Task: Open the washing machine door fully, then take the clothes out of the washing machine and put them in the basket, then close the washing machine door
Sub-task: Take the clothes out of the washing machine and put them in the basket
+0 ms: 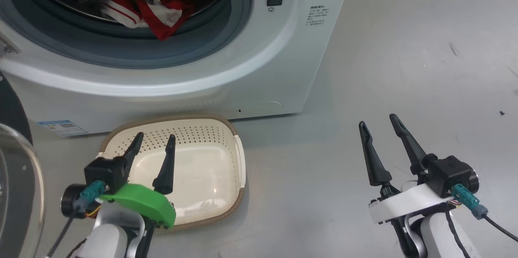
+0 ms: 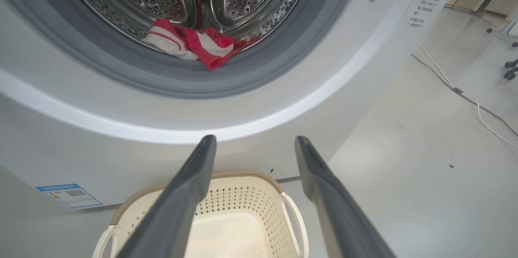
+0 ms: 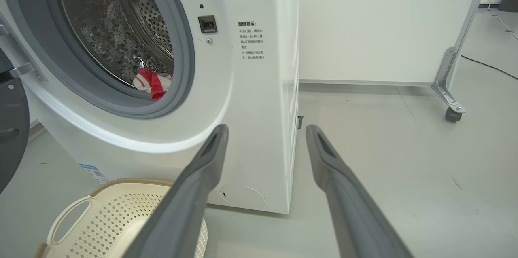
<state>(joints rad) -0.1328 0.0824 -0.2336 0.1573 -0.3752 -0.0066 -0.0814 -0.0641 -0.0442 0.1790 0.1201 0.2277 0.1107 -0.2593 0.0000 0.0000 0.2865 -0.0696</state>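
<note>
My left gripper will close on the clothes point(image 1: 162, 8) at the plain white patch, and the striped piece will stay behind in the drum for now, because the striped cuff point(image 1: 121, 11) next to the patch belongs to a separate piece.
The white washing machine point(image 1: 259, 72) stands with its mouth uncovered. Its door point(image 1: 16, 177) is swung out to the left, black rim and glass bowl showing at the head view's left edge. Red and white clothes point(image 1: 153, 7) lie at the front lip of the steel drum point(image 2: 194, 43) point(image 3: 153, 83). The cream basket point(image 1: 226, 136) sits on the floor below the opening with nothing in it. My left gripper point(image 1: 156, 138) hovers open over the basket. My right gripper point(image 1: 378, 122) is open above bare floor to the machine's right, holding nothing.
Grey floor point(image 1: 404, 68) spreads to the right of the machine. A white panel on a castor frame point(image 3: 449, 88) stands behind it, and cables point(image 2: 465, 92) run across the floor on the right.
</note>
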